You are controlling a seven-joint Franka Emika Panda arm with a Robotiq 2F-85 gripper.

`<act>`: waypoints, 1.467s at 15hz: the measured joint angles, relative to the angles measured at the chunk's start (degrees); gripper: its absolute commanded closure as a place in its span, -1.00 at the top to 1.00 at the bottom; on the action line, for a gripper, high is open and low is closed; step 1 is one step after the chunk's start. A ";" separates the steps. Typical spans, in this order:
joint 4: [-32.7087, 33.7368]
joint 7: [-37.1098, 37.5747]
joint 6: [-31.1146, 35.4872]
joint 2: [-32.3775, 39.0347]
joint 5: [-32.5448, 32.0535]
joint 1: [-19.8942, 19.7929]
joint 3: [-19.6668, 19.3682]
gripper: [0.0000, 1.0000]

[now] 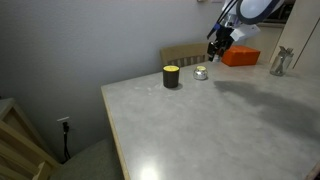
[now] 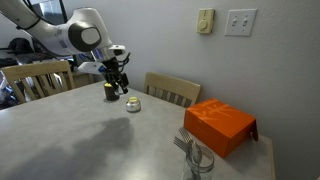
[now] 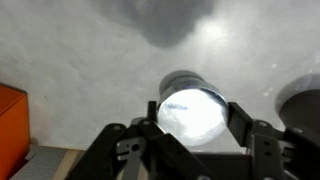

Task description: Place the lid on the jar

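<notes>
I should bring the lid [image 1: 214, 60] back over the jar's opening [image 1: 200, 69] with my gripper before I lower it, since it hangs off to one side of the jar.
My gripper [image 3: 192, 108] is shut on the lid [image 3: 190, 122], a bright silvery round disc held flat between the two fingers in the wrist view. The rim of the small silvery jar [image 3: 181, 79] shows just beyond the lid, below it. In both exterior views the gripper [image 1: 218, 46] [image 2: 118, 77] hangs above the table, a little above and beside the jar [image 1: 201, 73] [image 2: 133, 104]. The dark cylinder with the yellow top [image 1: 172, 76] [image 2: 110, 92] stands next to the jar.
An orange box [image 1: 240, 57] [image 2: 218, 125] lies on the grey table [image 1: 220, 125]. A glass with cutlery [image 2: 195, 158] stands near it. A wooden chair [image 2: 172, 88] is at the table edge behind the jar.
</notes>
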 measured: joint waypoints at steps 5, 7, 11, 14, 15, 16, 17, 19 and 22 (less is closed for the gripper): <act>3.92 -16.20 -5.62 0.88 8.22 -9.14 7.50 -0.12; 6.82 -19.15 -9.81 1.81 8.61 -10.61 8.12 -0.12; 13.73 -20.67 -16.19 5.36 7.75 -10.86 8.06 -0.12; 18.72 -20.66 -17.63 8.75 6.10 -9.85 8.06 -0.12; 20.25 -20.65 -17.83 9.93 5.72 -9.37 8.07 -0.12; 21.64 -20.65 -17.99 11.06 5.52 -8.84 8.08 -0.12; 22.96 -20.64 -18.10 12.24 5.40 -8.29 8.09 -0.12; 24.80 -20.31 -18.12 14.24 5.27 -7.27 8.11 -0.12; 25.82 -18.33 -17.89 16.49 4.45 -6.08 7.85 -0.12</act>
